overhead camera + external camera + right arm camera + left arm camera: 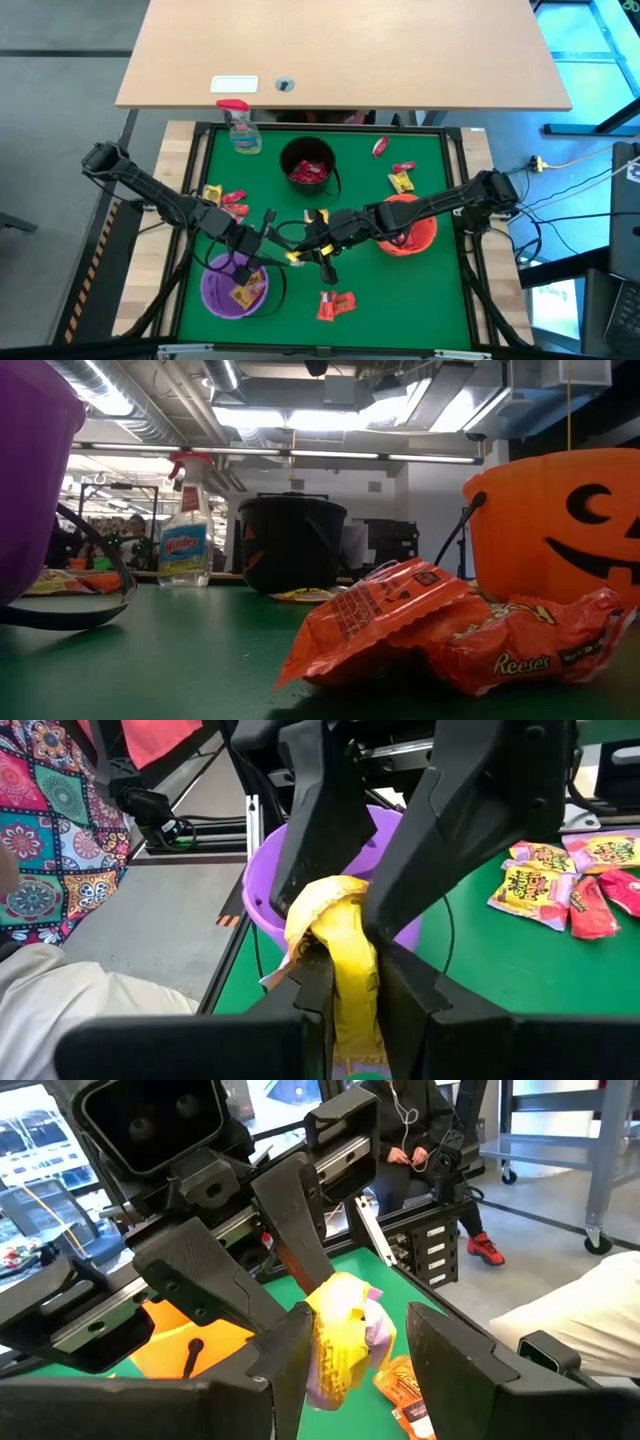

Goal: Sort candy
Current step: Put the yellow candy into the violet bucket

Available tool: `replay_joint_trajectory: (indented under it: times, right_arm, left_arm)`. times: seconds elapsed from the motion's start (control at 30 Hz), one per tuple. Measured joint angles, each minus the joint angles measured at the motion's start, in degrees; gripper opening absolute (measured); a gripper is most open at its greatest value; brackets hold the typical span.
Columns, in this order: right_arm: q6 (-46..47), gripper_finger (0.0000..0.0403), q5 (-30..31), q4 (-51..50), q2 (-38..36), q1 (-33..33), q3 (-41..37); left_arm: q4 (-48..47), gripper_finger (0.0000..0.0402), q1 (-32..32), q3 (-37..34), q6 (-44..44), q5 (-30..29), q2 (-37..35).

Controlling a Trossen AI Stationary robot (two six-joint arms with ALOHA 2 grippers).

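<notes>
My right gripper is holding the yellow packet short of the purple bucket [222, 292]. So my left gripper should grab the packet's loose end [293, 256] and drop the packet inside.
A yellow candy packet [335, 935] hangs in the air near the table's middle, beside the purple bucket [235, 290], with my right gripper [355, 975] shut on it. My left gripper [355, 1355] comes from the left and is open, with one finger on each side of the packet's free end [340, 1325]. Other candy lies loose on the green mat: yellow and red packets [225, 200] at the left, orange-red ones [335, 303] near the front, and a few [400, 178] at the far right. The black bucket [308, 165] holds red candy. My right gripper pinches the yellow packet's lower part [355, 1005] between its two fingers. It comes nearly level from the table's right. The packet sticks out past the fingertips, crumpled and curled over at its free end, clear of the mat. My left gripper has a finger [285, 1355] close against the packet's free end; I cannot tell whether it touches.
The orange bucket [410, 230] stands under my right arm, and a spray bottle [240, 125] stands at the far left. In the low view, orange-red packets [450, 625] lie in front of the orange bucket [560, 530]. People sit beyond the table.
</notes>
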Motion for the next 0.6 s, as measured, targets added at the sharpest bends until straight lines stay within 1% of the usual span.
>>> replay_joint_trajectory:
  times: [0.2, 0.3, 0.43, 0.6]
  right_arm:
    - [0.0, 0.0053, 0.6, -0.2, 0.0, 0.0, 0.0]
    - [0.0, 0.0053, 1.0, -0.2, 0.0, 0.0, 0.0]
    - [0.0, 0.0053, 1.0, -0.3, 0.0, 0.0, 0.0]
    - [0.0, 0.0053, 1.0, -0.3, 0.0, 0.0, 0.0]
  left_arm:
    - [-0.1, 0.0155, -0.1, 0.0, 0.0, -1.2, 0.0]
    - [-0.1, 0.0143, -0.1, 0.0, 0.0, -2.0, 0.0]
    - [-0.3, 0.0107, -0.1, 0.0, 0.1, -3.1, 0.0]
    - [-0.4, 0.0042, -0.1, 0.0, 2.1, -3.9, 0.0]
